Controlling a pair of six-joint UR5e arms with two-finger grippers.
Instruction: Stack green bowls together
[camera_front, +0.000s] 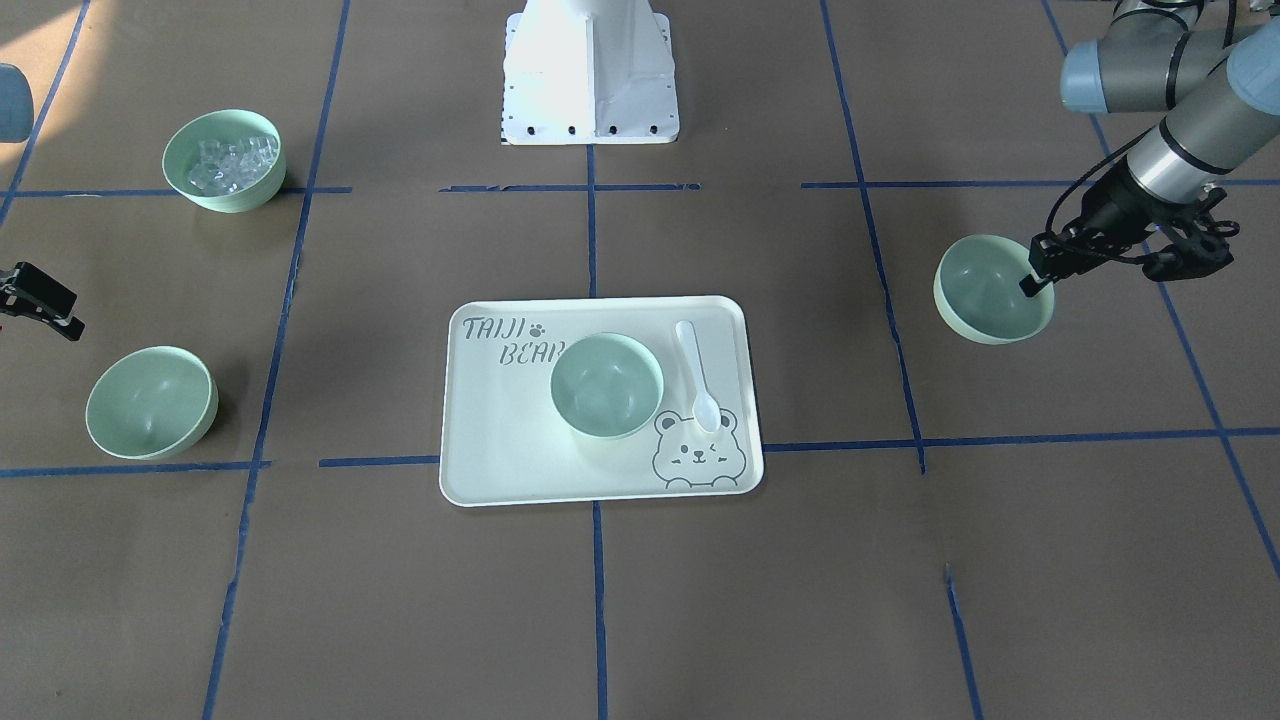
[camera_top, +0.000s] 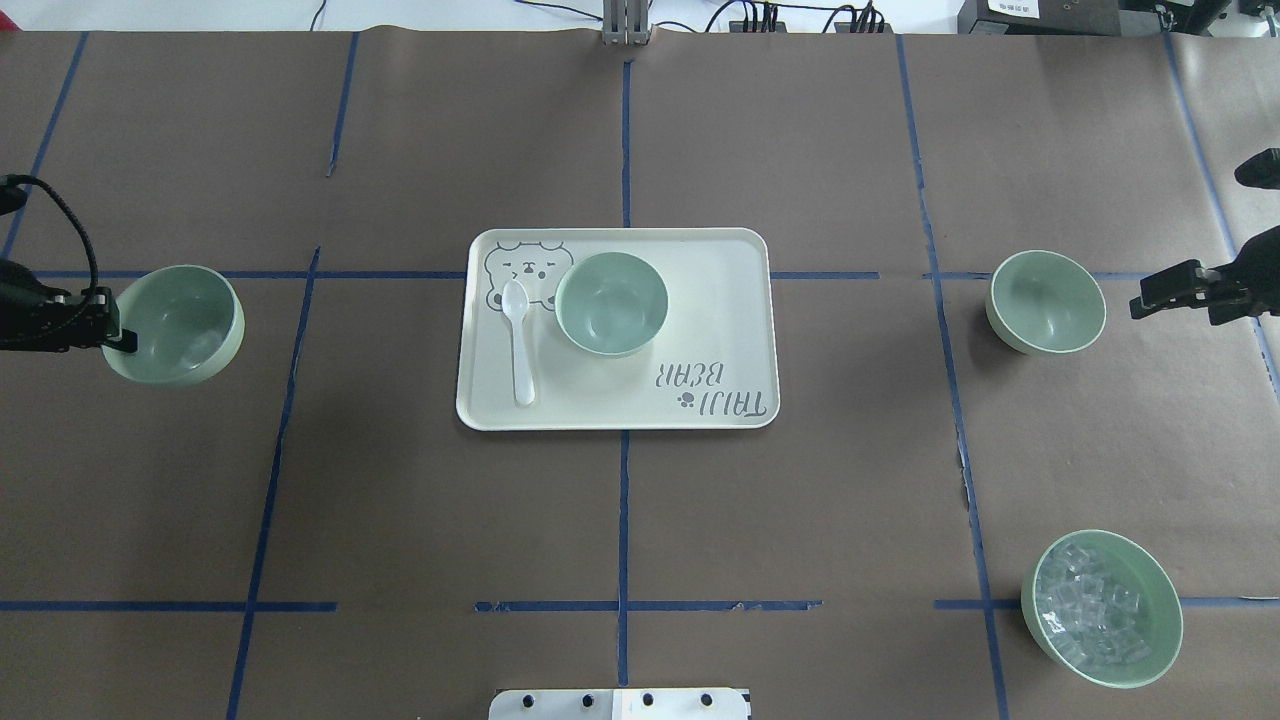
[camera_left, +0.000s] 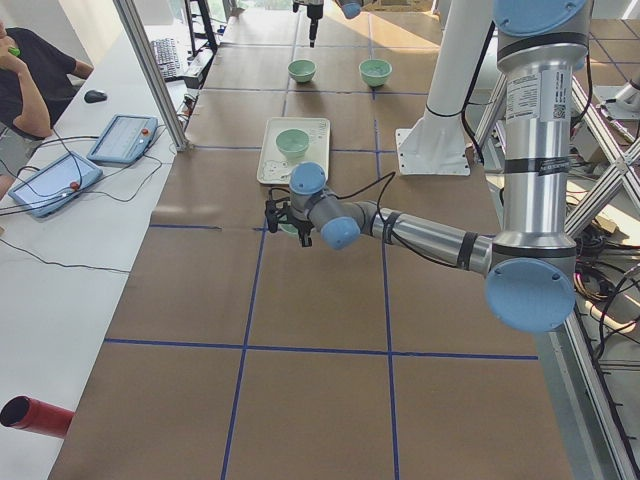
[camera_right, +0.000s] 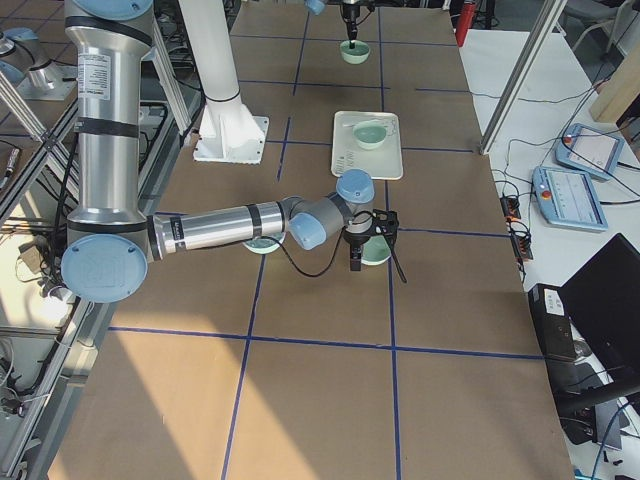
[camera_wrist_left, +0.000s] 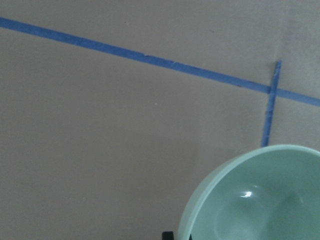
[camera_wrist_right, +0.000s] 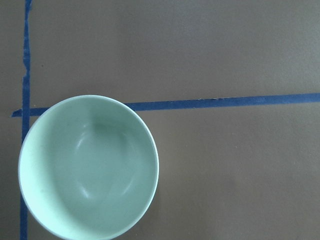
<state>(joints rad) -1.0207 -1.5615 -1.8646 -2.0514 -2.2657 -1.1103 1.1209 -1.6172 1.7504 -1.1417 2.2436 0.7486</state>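
The green bowl (camera_front: 151, 406) by my right gripper widens to a thin rim (camera_front: 168, 349). I expect it to sit deep inside the tray's bowl when I lower it.
Three plain green bowls are in view. One (camera_top: 611, 303) stands in the bear-print tray (camera_top: 700, 300) at the table's middle. My left gripper (camera_top: 120, 335) is shut on the rim of a second bowl (camera_top: 175, 325) at the far left. That bowl hangs tilted just above the table (camera_front: 990, 295) and fills the lower right of the left wrist view (camera_wrist_left: 260, 200). The third bowl (camera_top: 1047, 302) stands on the table at the right. My right gripper (camera_top: 1150, 295) is open and empty, beside that bowl and apart from it. The right wrist view shows that bowl (camera_wrist_right: 90, 167) from above.
A white spoon (camera_top: 518, 340) lies in the tray beside the bowl. A matching green bowl of clear ice-like cubes (camera_top: 1101, 608) stands at the near right. Blue tape lines cross the brown table cover. The robot's white base (camera_front: 590, 75) is at the table's near edge.
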